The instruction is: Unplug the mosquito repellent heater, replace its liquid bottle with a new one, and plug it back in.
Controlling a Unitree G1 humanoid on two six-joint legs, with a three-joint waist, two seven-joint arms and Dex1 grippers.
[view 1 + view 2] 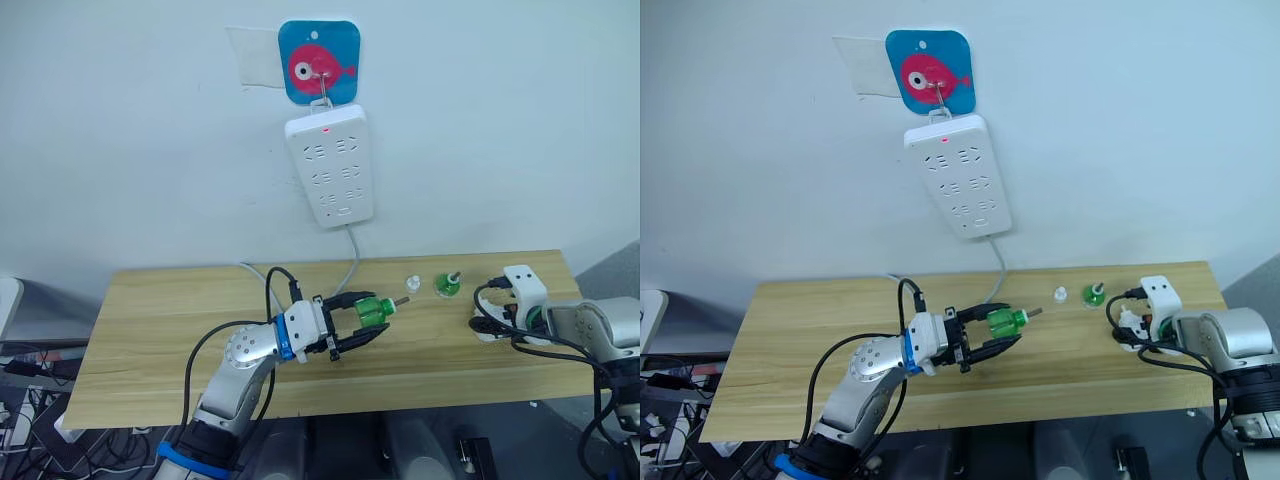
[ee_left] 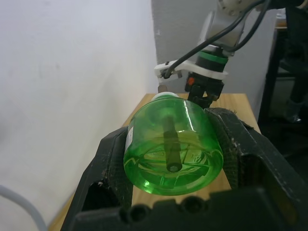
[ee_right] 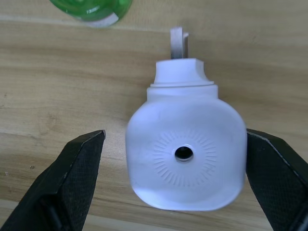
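Note:
My gripper will push, and the mosquito repellent heater will slip over the held green bottle's wick and stay on, because the wick sticks out uncapped.
My left gripper is shut on the liquid bottle, a small green bottle held on its side well above the table, its bare wick pointing toward the right arm. The left wrist view shows the bottle's base clamped between both fingers. A second green bottle with a whitish top, seemingly the old one, stands near the table's back edge. The mosquito repellent heater lies on the wood, vent hole toward the wrist camera. My right gripper stands open around it, one finger touching it and a gap at the other.
A loose white cap lies on the wooden table between the two bottles. The white power strip hangs on the wall under a blue fish hook, its cable dropping onto the table. Black cables loop around both arms.

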